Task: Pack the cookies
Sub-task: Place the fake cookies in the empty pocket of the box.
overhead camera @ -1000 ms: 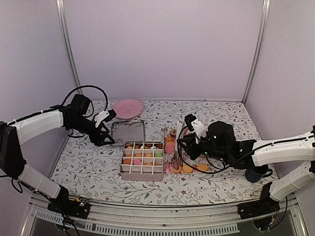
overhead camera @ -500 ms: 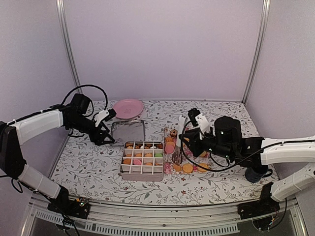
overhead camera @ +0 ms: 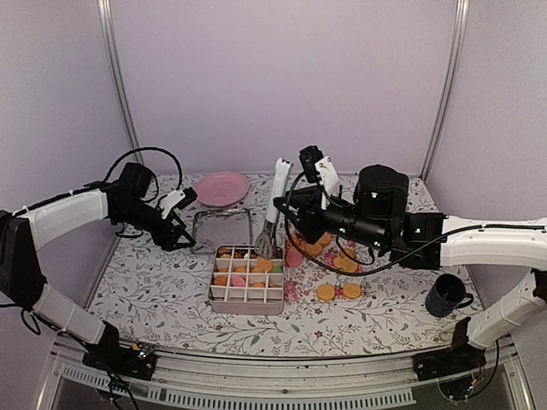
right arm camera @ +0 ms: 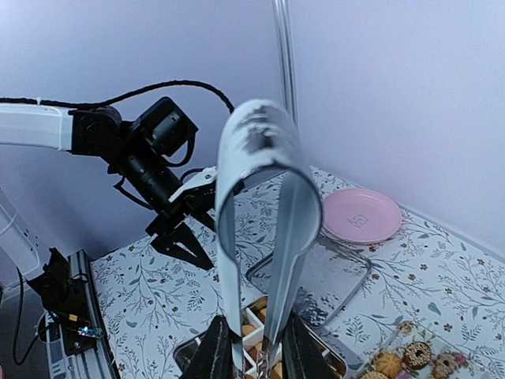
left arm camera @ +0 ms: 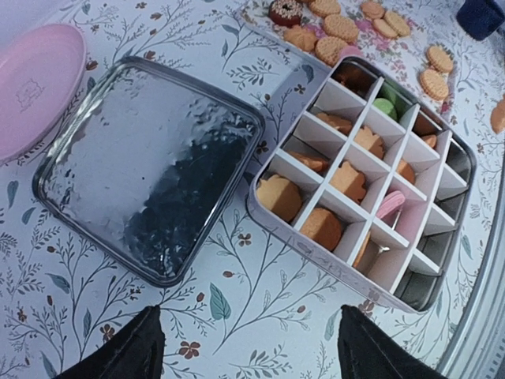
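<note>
I can see the tongs pointing down and the tin's front row empty, so my right gripper should go toward the row's end near my left gripper next and let go there.
A compartment tin holds several orange cookies, some pink and one green. More cookies lie loose on a clear sheet to its right. My right gripper is shut on metal tongs, which stand steeply with their tips over the tin's back row. In the right wrist view the tongs rise between the fingers. Whether the tips hold a cookie I cannot tell. My left gripper is open and empty, low over the cloth left of the tin, with cookies beyond.
The tin's metal lid lies flat behind the tin and shows in the left wrist view. A pink plate sits at the back. A dark mug stands at the right. Purple walls close three sides.
My right arm has lifted from the loose cookies and swung left and up, carrying the tongs over the tin. The left arm has barely moved.
</note>
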